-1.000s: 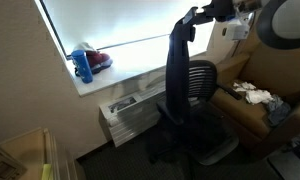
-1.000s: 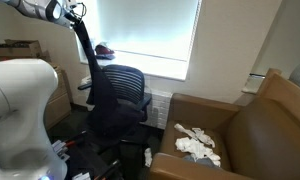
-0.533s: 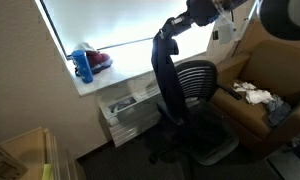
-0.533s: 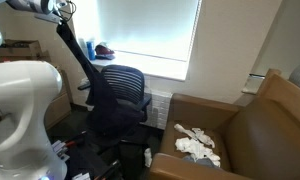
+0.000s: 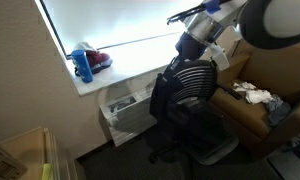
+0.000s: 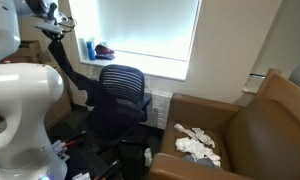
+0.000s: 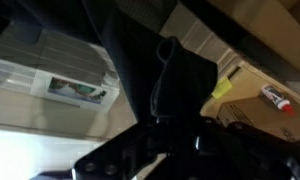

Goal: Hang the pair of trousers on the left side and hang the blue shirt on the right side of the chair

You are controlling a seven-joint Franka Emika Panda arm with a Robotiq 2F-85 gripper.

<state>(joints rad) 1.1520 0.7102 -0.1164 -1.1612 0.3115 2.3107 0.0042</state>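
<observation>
My gripper should keep lowering the trousers' top end and let go of it beside the chair back, as the trousers are draped over the side of the office chair away from the sofa.
The dark trousers lie draped over the window side of the black office chair. In an exterior view they stretch from my gripper down to the chair as a dark band. The gripper is above the chair back and shut on the trousers' top end. The wrist view is mostly dark, filled by the trousers; the jaws show at the bottom there. A bluish cloth, possibly the blue shirt, lies on the brown armchair.
A brown armchair holds crumpled white cloth beside the chair. The window sill carries a blue bottle and a red item. A wall heater stands under the window. Boxes lie on the floor.
My gripper has moved down and across towards the chair back. The trousers, earlier hanging straight from the gripper, now lie over the chair's side.
</observation>
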